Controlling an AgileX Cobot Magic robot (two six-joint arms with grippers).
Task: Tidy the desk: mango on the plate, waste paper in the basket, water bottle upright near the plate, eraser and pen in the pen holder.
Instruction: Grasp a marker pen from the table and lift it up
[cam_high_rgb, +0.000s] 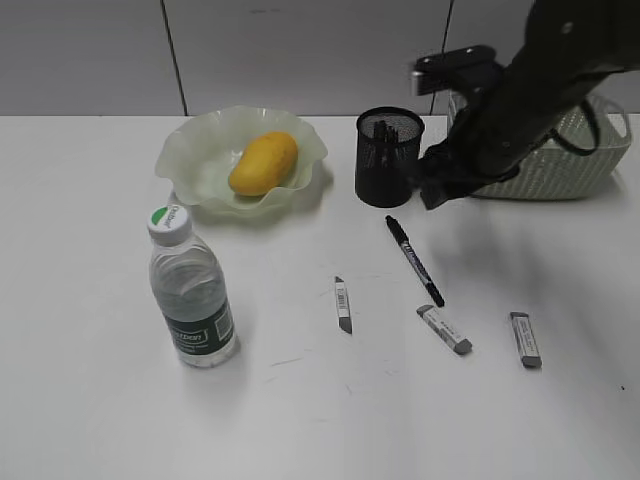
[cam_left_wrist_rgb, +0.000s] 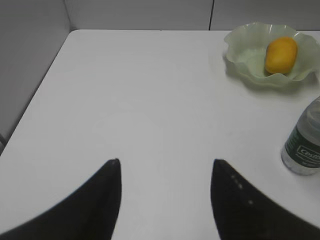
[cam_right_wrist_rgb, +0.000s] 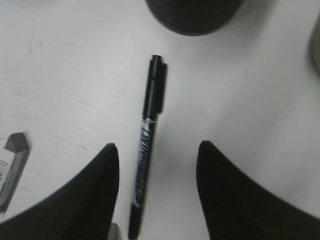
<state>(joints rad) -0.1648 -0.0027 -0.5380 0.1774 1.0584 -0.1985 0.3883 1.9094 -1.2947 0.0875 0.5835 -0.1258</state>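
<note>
My gripper will lower the black pen (cam_high_rgb: 415, 261) in, and the pen will lean against the pen holder's rim with an end sticking out, because the pen holder's opening (cam_high_rgb: 390, 126) is wide.
The mango (cam_high_rgb: 263, 163) lies in the ruffled pale-green plate (cam_high_rgb: 190, 150); both also show in the left wrist view, mango (cam_left_wrist_rgb: 280, 54) and plate (cam_left_wrist_rgb: 240, 55). The water bottle (cam_high_rgb: 192, 290) stands upright in front of the plate. The black pen (cam_high_rgb: 414, 260) lies on the desk (cam_high_rgb: 100, 400) in front of the pen holder (cam_high_rgb: 388, 155). Three grey erasers (cam_high_rgb: 343, 304) (cam_high_rgb: 444, 330) (cam_high_rgb: 525, 339) lie near it. My right gripper (cam_high_rgb: 434, 190) is open above the pen (cam_right_wrist_rgb: 150, 135), which lies between the jaws (cam_right_wrist_rgb: 158, 145). My left gripper (cam_left_wrist_rgb: 166, 162) is open and empty over bare desk. No waste paper shows.
The pale-green basket (cam_high_rgb: 560, 165) stands at the back right, partly hidden behind my right arm. The pen holder's base (cam_right_wrist_rgb: 192, 15) is just beyond the pen's tip in the right wrist view, and one eraser (cam_right_wrist_rgb: 12, 165) lies to the left. A grey wall runs behind the desk.
</note>
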